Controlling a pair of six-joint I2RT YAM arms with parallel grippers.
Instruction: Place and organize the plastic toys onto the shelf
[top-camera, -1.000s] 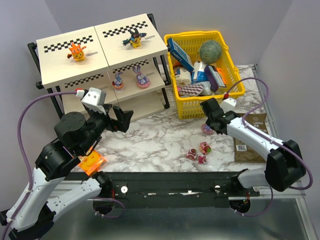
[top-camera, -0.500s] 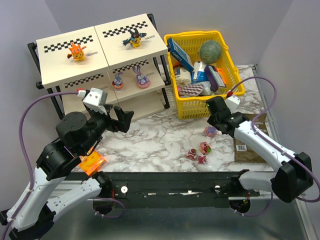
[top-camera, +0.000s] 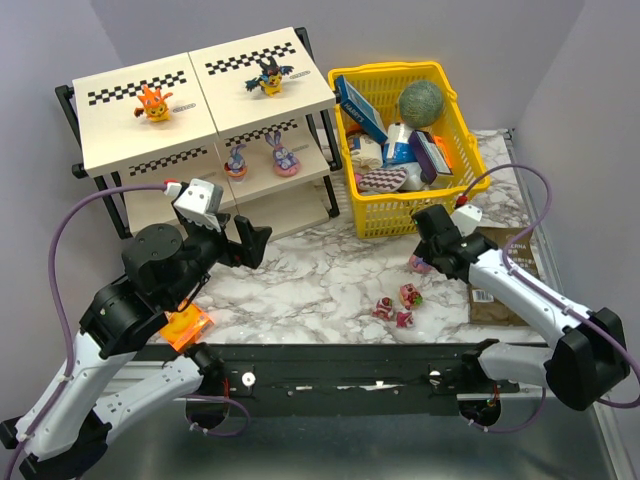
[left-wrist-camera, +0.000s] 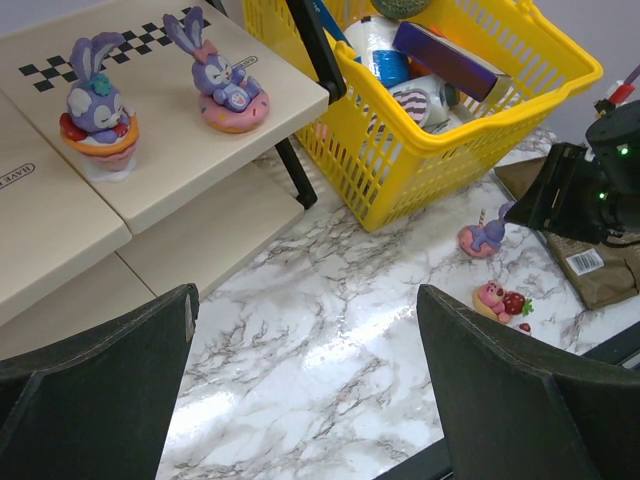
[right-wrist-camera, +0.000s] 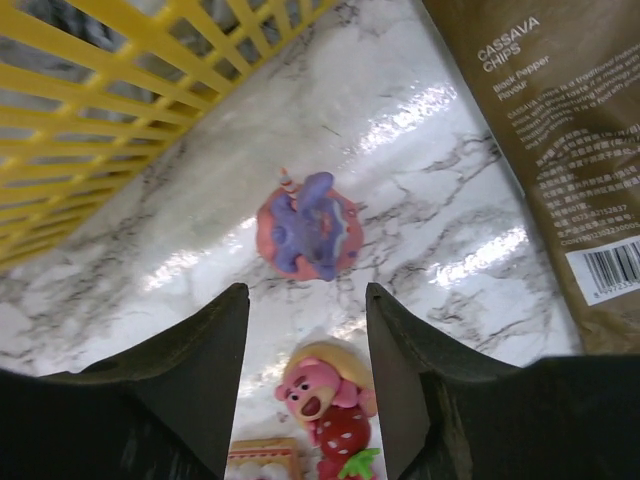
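The purple bunny toy (top-camera: 419, 264) by the yellow basket is a long way from my left gripper, so my right gripper should grab the toy by its ear (right-wrist-camera: 318, 188) and pass it over.
On the shelf (top-camera: 120, 135), an orange toy (top-camera: 154, 103) and a black-and-yellow winged toy (top-camera: 268, 76) stand on top. Two purple bunny toys (left-wrist-camera: 97, 105) (left-wrist-camera: 220, 80) stand on the middle tier. A third purple bunny toy (right-wrist-camera: 308, 228) on a pink base lies on the marble just ahead of my right gripper (right-wrist-camera: 307, 295), which is open and holds nothing. A pink bear toy (right-wrist-camera: 325, 385) sits below, between its fingers, next to another small toy (right-wrist-camera: 265, 460). My left gripper (left-wrist-camera: 305, 300) hovers wide open over the marble, near the shelf.
A yellow basket (top-camera: 455, 185) of boxes and a green ball stands at the back right. A brown chips bag (right-wrist-camera: 540, 130) lies right of the right gripper. A flat orange packet (top-camera: 180, 327) sits under the left arm, near the front edge.
The right gripper has gone from shut to open and shifted slightly right and nearer, with the purple bunny toy beside it. The left arm has crept a little to the right.
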